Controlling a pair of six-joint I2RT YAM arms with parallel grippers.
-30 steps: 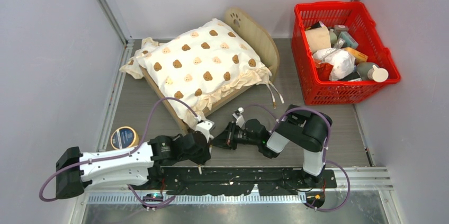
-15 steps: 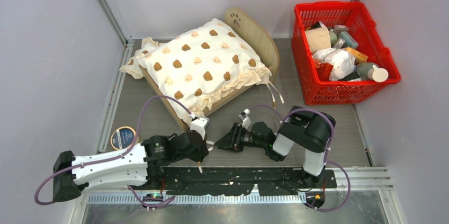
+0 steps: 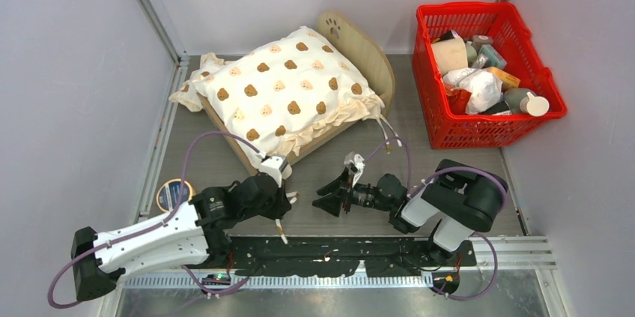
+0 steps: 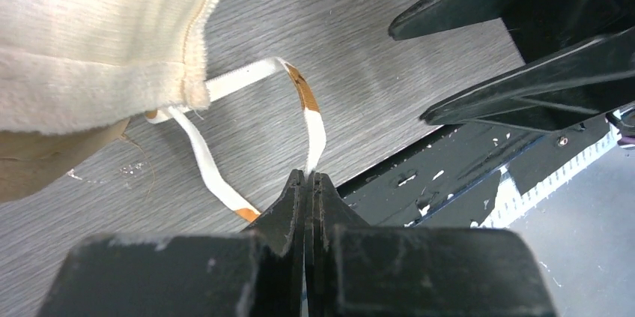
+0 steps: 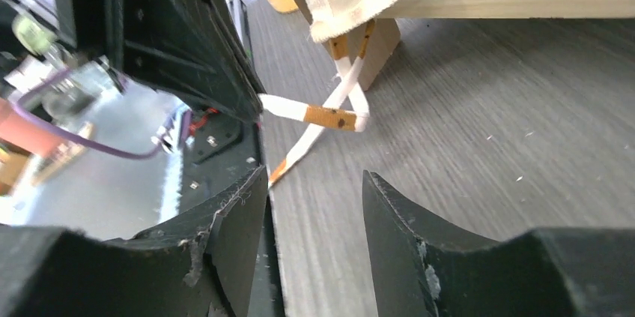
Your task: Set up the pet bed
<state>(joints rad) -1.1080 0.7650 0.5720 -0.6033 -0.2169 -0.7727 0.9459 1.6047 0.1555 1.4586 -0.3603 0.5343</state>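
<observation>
The ribbon doubles back (image 5: 305,112) into my left gripper, so my right gripper should grab it at the bend (image 5: 361,120) and bring it to the bed's near corner.
The pet bed (image 3: 368,53), a light-wood frame with a paw cutout in its arched headboard, stands at the table's back centre. A cream bear-print cushion (image 3: 284,88) covers it. My left gripper (image 3: 287,198) sits just off the bed's near corner, shut on a white tie ribbon (image 4: 314,118) with orange marks. That ribbon runs from the cushion corner (image 4: 112,77) into the jaws of the left gripper (image 4: 308,176). My right gripper (image 3: 322,201) faces it from the right, open and holding nothing. In the right wrist view the crossed ribbons (image 5: 329,116) lie beyond the right gripper (image 5: 313,174), below the bed leg (image 5: 380,41).
A red basket (image 3: 479,136) full of assorted items stands at the back right. A tape roll (image 3: 174,195) lies at the left near my left arm. Another pair of ties (image 3: 388,137) hangs off the bed's right corner. The black base plate (image 3: 337,253) runs along the near edge.
My right gripper has opened, let go of the ribbon and drawn back to the right. The left gripper stays shut on the ribbon and has shifted slightly.
</observation>
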